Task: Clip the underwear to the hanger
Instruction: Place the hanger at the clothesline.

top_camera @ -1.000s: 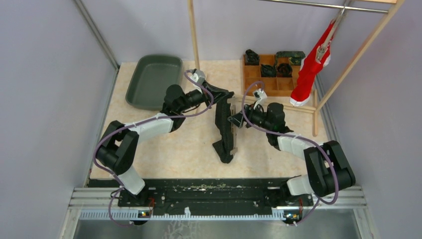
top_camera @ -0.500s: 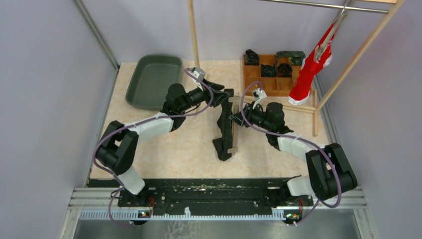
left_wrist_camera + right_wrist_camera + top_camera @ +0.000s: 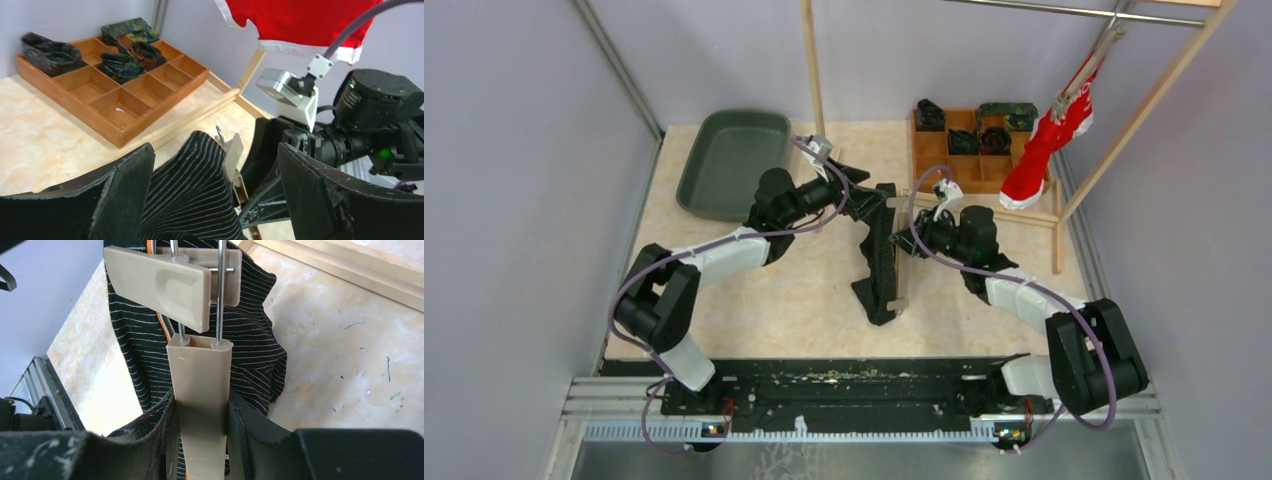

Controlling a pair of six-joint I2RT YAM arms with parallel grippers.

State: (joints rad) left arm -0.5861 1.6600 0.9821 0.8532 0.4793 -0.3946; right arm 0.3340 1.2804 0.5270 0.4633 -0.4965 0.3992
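Note:
My right gripper is holding the hanger near its far clip (image 3: 902,201), so my left gripper should grab that end of the hanger before my right gripper goes toward the near clip (image 3: 897,304).
The black striped underwear (image 3: 877,262) hangs mid-table along a beige hanger (image 3: 894,250) held lengthwise front to back, its far clip (image 3: 895,203) at the back. My right gripper (image 3: 911,243) is shut on the hanger's bar (image 3: 202,385), fingers pressed to both sides below the far clip (image 3: 165,285). That clip sits over the top edge of the underwear (image 3: 250,350). My left gripper (image 3: 864,198) is open. Its fingers (image 3: 120,190) stand wide on either side of the underwear (image 3: 195,192) and clip (image 3: 231,157) without touching them.
A grey bin (image 3: 732,160) sits at the back left. A wooden divided tray (image 3: 969,160) with dark rolled garments is at the back right. Red underwear (image 3: 1044,140) hangs from the rail. A wooden rack post (image 3: 812,70) and a floor bar (image 3: 1034,215) stand close by.
My left gripper opened and let go of the top of the underwear by the clip. My right gripper closed on the hanger bar. The hanger shifted slightly right.

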